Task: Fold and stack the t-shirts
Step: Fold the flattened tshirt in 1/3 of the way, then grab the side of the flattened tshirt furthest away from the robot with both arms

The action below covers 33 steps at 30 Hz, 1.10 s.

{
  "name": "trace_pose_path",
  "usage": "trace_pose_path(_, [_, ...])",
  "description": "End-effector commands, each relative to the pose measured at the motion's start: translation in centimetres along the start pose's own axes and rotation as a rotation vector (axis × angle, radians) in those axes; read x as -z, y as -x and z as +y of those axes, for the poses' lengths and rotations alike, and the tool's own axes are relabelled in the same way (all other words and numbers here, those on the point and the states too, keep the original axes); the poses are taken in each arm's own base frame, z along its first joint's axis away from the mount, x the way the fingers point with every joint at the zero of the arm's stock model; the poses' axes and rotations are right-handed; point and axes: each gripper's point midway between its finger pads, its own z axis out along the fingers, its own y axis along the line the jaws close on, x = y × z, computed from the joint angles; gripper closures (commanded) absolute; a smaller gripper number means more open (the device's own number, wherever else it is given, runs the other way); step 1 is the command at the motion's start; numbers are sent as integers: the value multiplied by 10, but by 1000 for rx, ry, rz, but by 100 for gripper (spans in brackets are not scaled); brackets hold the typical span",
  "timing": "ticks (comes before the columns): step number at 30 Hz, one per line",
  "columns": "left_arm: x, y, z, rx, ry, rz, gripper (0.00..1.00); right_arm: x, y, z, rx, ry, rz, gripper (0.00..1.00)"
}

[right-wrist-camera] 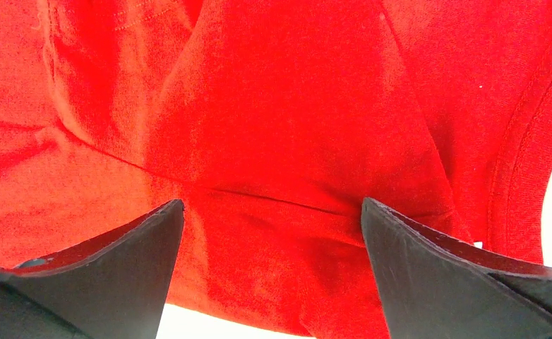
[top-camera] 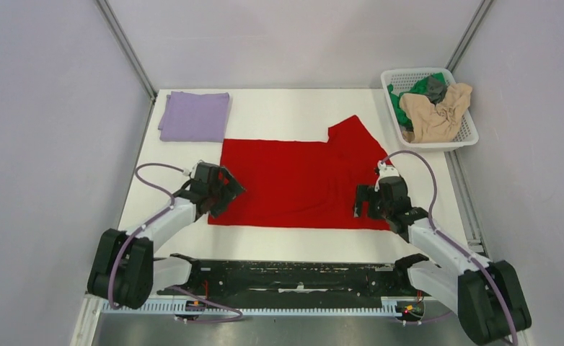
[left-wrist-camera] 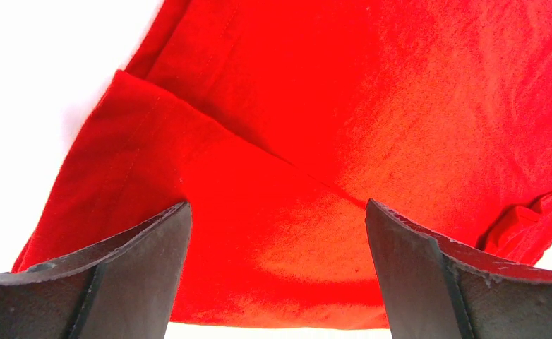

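The sleeve (top-camera: 353,130) sticks out only a little past the red t-shirt's far edge (top-camera: 275,140), so I expect the sleeve to come along and tuck inside the red t-shirt's outline when I fold it.
A bright red t-shirt (top-camera: 301,180) lies spread flat on the white table, one sleeve sticking out at the back right. It fills the left wrist view (left-wrist-camera: 344,127) and the right wrist view (right-wrist-camera: 280,120). My left gripper (top-camera: 225,193) is open over the shirt's near-left corner, its fingertips both over the cloth. My right gripper (top-camera: 369,202) is open over the near-right edge, its fingers (right-wrist-camera: 428,275) apart above a folded seam. A folded lavender t-shirt (top-camera: 194,115) lies at the back left. Beige (top-camera: 438,112), green (top-camera: 397,101) and dark grey (top-camera: 433,88) shirts lie crumpled in the basket.
A white mesh basket (top-camera: 468,135) stands at the table's back right corner. Grey walls close in the table on both sides and at the back. A black frame (top-camera: 286,274) runs along the near edge between the arm bases.
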Motion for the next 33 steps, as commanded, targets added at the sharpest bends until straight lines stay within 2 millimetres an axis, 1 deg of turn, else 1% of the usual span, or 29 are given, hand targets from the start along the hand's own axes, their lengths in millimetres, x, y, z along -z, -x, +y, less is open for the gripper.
trace_pose_path(1, [25,-62,90,14,290,148,0,31,-89,-20,-10,-74,281,2])
trace_pose_path(2, [29,-63,91,13,287,141,0,35,-87,-9,-10,-26,279,2])
trace_pose_path(3, [33,-64,89,3,261,132,0,39,-89,-5,-23,-14,295,2])
trace_pose_path(4, [36,-63,83,8,220,121,0,44,-91,-3,-29,-21,306,2])
trace_pose_path(6, [44,-64,81,43,198,107,0,51,-97,-5,-38,-47,326,2])
trace_pose_path(8, [52,-63,84,56,198,92,0,56,-102,-6,-53,-57,338,2])
trace_pose_path(10, [59,-59,88,56,216,64,0,57,-103,-5,-54,-52,331,2])
trace_pose_path(12, [64,-51,90,46,229,32,0,57,-91,0,-46,-29,292,2])
trace_pose_path(14, [67,-41,81,37,210,-3,0,55,-66,9,-31,13,201,2])
trace_pose_path(16, [69,-28,65,19,173,-37,0,57,-34,19,-26,43,106,2])
trace_pose_path(18, [73,-12,47,-5,146,-74,0,62,7,31,-19,74,-3,2])
trace_pose_path(19, [77,-1,35,-23,133,-99,0,67,29,37,-15,87,-60,2])
trace_pose_path(20, [79,10,29,-40,141,-125,0,72,53,44,-10,100,-119,2])
trace_pose_path(22, [84,36,7,-80,143,-190,0,78,87,53,-2,114,-207,2])
trace_pose_path(24, [80,58,-6,-137,177,-235,0,75,111,55,-8,96,-263,2])
trace_pose_path(26, [75,83,-20,-170,222,-261,0,68,137,58,-3,83,-308,2])
trace_pose_path(27, [67,92,-22,-183,257,-256,0,61,146,58,0,73,-307,2])
trace_pose_path(28, [63,104,-29,-193,268,-266,0,58,161,57,-4,63,-320,2])
trace_pose_path(29, [51,112,-31,-203,292,-257,0,48,170,56,-4,48,-305,2])
trace_pose_path(30, [44,124,-37,-199,296,-259,0,44,183,55,-1,40,-308,2])
trace_pose_path(31, [30,128,-38,-200,313,-238,1,34,191,52,-3,12,-297,2])
trace_pose_path(32, [19,138,-45,-202,311,-228,5,27,206,49,-1,-22,-316,2])
trace_pose_path(33, [6,144,-44,-197,329,-214,8,18,217,49,18,-32,-332,2])
